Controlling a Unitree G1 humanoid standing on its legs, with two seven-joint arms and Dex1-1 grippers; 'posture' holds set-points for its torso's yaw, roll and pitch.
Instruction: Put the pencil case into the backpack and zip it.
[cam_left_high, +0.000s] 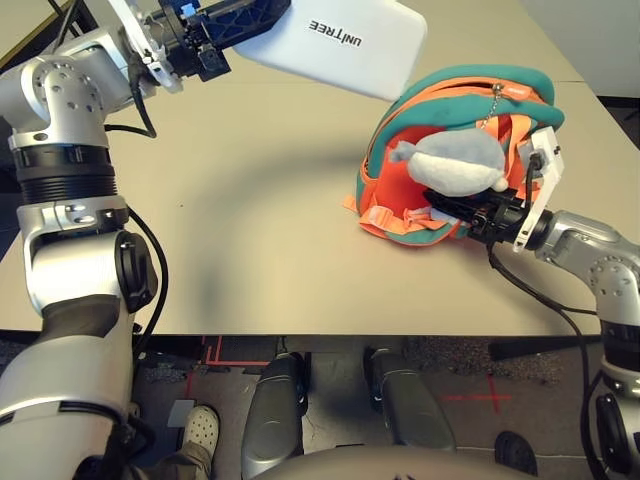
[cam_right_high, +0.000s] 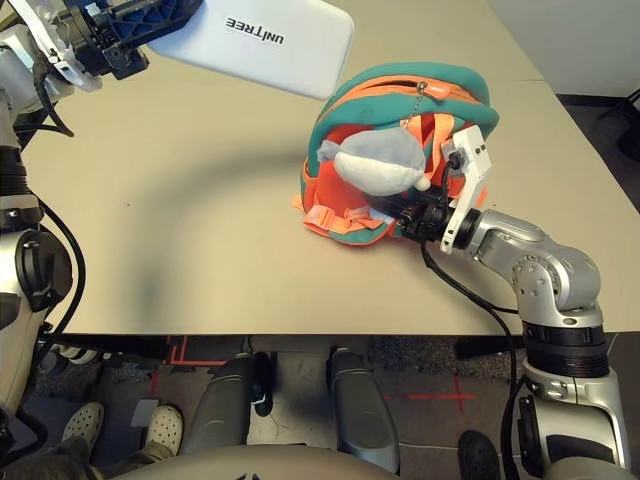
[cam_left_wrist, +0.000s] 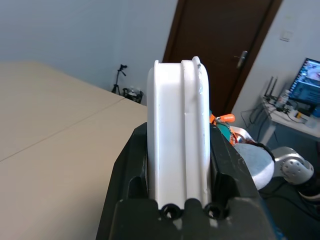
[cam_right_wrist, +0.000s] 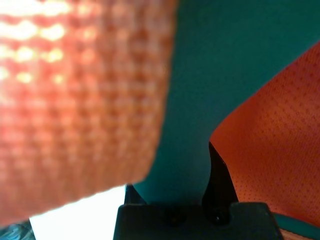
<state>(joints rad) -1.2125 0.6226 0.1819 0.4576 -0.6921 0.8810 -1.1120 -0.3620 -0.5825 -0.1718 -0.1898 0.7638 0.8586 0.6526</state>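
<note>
My left gripper needs to tip the pencil case's loose end (cam_left_high: 396, 72) down, as it hangs outside the backpack's orange-edged opening, and guide it between the opening's teal edges (cam_left_high: 446, 93).
My left gripper (cam_left_high: 243, 22) is shut on the pencil case (cam_left_high: 335, 45), a flat white case with dark lettering. It holds the case by one end, tilted in the air over the far part of the table. In the left wrist view the case (cam_left_wrist: 177, 130) stands edge-on between the black fingers (cam_left_wrist: 131, 165). Its free corner hangs just left of the backpack's top. The backpack (cam_left_high: 455, 100) is orange with teal trim and lies at the right, a grey plush animal (cam_left_high: 452, 160) on its front. My right gripper (cam_left_high: 455, 207) is shut on the backpack's near side; teal fabric (cam_right_wrist: 200, 75) fills its jaws.
The beige table (cam_left_high: 250, 230) has bare room left of the backpack, its front edge running close to my body. A zip pull on a chain (cam_left_high: 493, 100) dangles at the backpack's top. A person's shoe (cam_left_high: 200, 428) shows on the floor under the table.
</note>
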